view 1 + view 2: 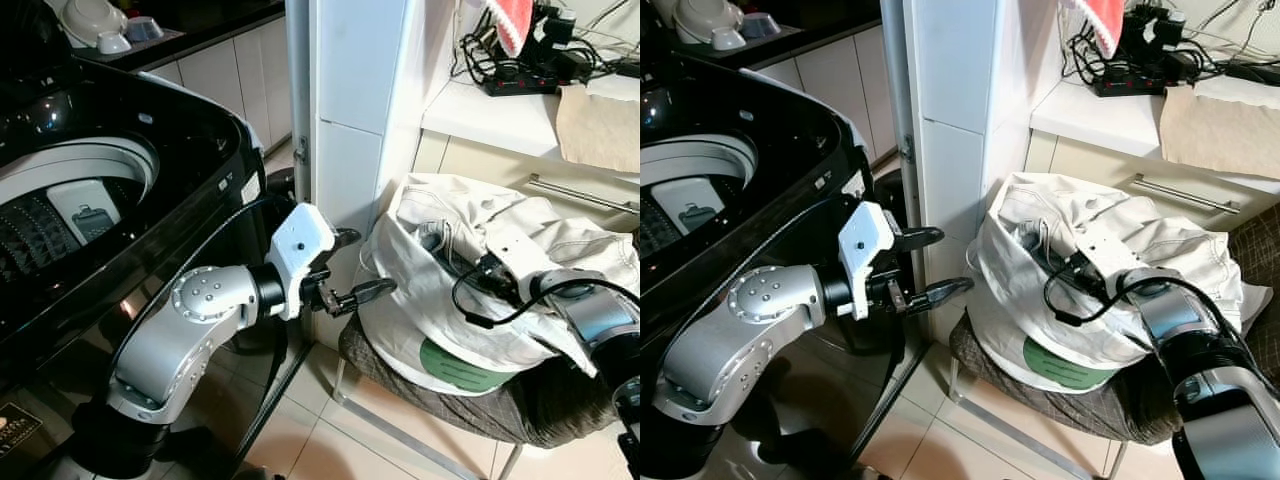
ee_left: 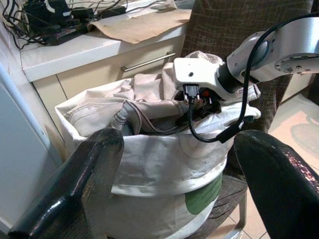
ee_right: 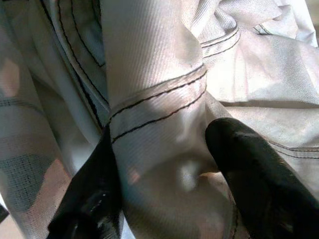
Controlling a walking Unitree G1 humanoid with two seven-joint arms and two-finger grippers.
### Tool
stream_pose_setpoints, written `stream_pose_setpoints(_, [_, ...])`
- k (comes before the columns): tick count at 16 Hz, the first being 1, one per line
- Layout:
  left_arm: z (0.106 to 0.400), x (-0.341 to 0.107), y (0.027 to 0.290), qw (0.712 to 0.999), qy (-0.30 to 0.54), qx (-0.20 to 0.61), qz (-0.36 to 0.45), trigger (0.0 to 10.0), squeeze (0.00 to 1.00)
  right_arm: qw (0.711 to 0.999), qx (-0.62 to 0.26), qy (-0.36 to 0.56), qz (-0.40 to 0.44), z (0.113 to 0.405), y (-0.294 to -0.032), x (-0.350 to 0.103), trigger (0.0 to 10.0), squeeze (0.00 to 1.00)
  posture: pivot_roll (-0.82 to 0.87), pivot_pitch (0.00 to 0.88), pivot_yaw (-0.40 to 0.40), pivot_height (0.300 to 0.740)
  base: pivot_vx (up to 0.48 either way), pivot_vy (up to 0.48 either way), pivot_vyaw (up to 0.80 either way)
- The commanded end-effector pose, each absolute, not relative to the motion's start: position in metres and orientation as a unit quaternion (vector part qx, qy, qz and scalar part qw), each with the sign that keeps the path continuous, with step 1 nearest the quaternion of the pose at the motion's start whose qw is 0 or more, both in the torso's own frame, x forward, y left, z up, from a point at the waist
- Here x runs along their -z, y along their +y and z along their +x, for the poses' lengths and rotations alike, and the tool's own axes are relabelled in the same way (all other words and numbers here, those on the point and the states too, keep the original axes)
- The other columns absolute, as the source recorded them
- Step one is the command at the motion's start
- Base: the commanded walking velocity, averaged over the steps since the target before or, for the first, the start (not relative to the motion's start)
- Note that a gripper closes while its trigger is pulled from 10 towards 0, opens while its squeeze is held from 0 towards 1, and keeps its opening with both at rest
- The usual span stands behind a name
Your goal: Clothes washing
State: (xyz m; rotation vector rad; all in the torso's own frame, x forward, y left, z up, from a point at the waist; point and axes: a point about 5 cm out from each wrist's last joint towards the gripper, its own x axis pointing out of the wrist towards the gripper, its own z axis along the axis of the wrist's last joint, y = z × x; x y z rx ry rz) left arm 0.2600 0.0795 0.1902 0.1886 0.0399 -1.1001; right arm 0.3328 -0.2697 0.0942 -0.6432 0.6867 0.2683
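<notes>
The denim sags in loose folds in the bag's opening, so its loose end will hang down over the washing machine's rim when I carry it.
A white laundry bag with a green label sits stuffed with pale clothes on a chair. My right gripper reaches into the bag's mouth. Its two black fingers sit either side of a fold of white cloth with black stitching, still open around it. My left gripper hovers open just left of the bag, level with its upper side, with nothing between its fingers. The black top-loading washing machine stands to the left with its drum uncovered.
A white pillar rises between the machine and the chair. Behind the bag is a counter with power strips, cables and a brown paper sheet. Pale tiled floor lies below the chair.
</notes>
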Motion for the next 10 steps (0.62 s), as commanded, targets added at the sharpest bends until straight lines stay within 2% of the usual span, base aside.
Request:
stream_pose_setpoints(1, [0.2580,-0.1929,0.0800,0.848,0.016,0.522,0.093,10.0,0.00,0.887,-0.116,0.323,-0.308,0.3366,-0.2733,-0.1006,0.0,0.00,-0.03,0.000,0.038,0.740,0.000,0.000,0.00])
stream_pose_setpoints(4, [0.2591,-0.1932,0.0810,0.852,0.017,0.515,0.091,10.0,0.00,0.878,-0.126,0.326,-0.327,0.3366,-0.2742,-0.0998,0.0,0.00,-0.03,0.000,0.035,0.740,0.000,0.000,0.00])
stream_pose_setpoints(10, [0.2584,-0.1945,0.0796,0.848,0.013,0.522,0.088,10.0,0.00,0.886,-0.108,0.315,-0.323,0.3384,-0.2807,-0.1045,0.0,0.00,-0.03,0.000,0.038,0.740,0.000,0.000,0.00])
